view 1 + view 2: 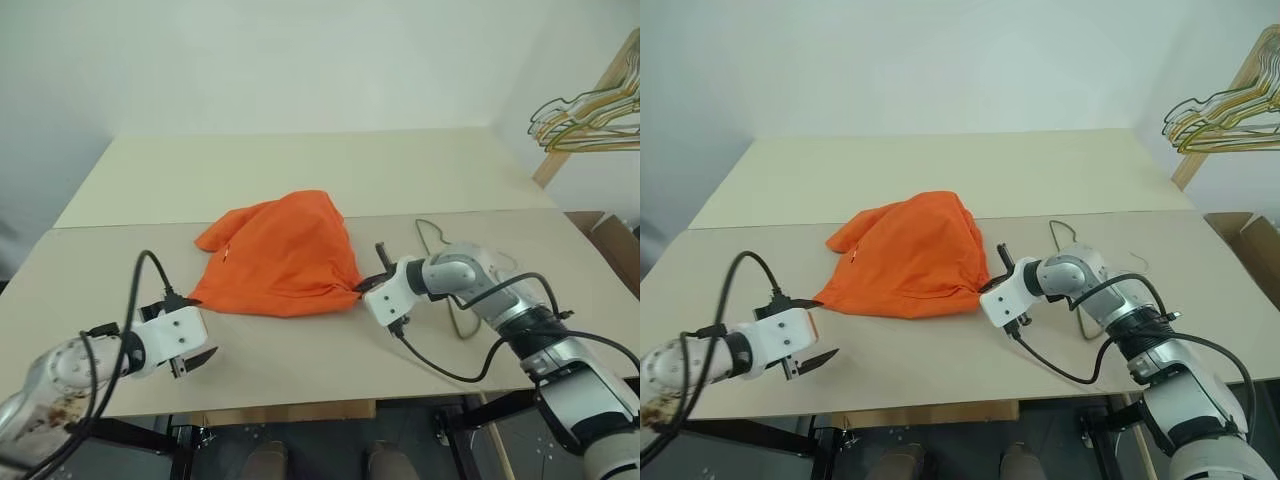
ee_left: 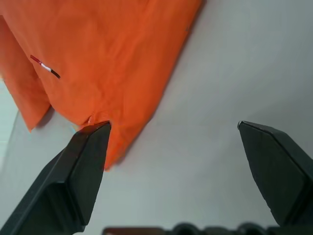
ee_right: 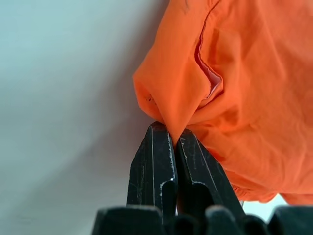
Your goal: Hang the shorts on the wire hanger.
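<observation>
My gripper will spread the orange shorts (image 1: pixel 284 258), and they will open out flat with their legs parted, because a separate flap (image 1: pixel 216 234) sticks out past the small label.
The orange shorts (image 1: pixel 280 255) lie bunched in the middle of the beige table (image 1: pixel 300 170). My right gripper (image 1: pixel 358 288) is shut on their right corner; the right wrist view shows a fold of orange fabric (image 3: pixel 176 105) pinched between its fingertips (image 3: pixel 168 134). My left gripper (image 1: pixel 200 358) hovers open near the table's front left, just short of the shorts' left corner (image 2: pixel 105 147), with nothing between its fingers. The thin wire hanger (image 1: pixel 1051 233) lies flat on the table to the right of the shorts, mostly hidden behind my right arm.
A bunch of gold and green wire hangers (image 1: pixel 585 115) hangs from a wooden rack at the far right. A cardboard box (image 1: pixel 612 245) stands beside the table's right edge. A seam (image 1: pixel 130 224) runs across the table behind the shorts.
</observation>
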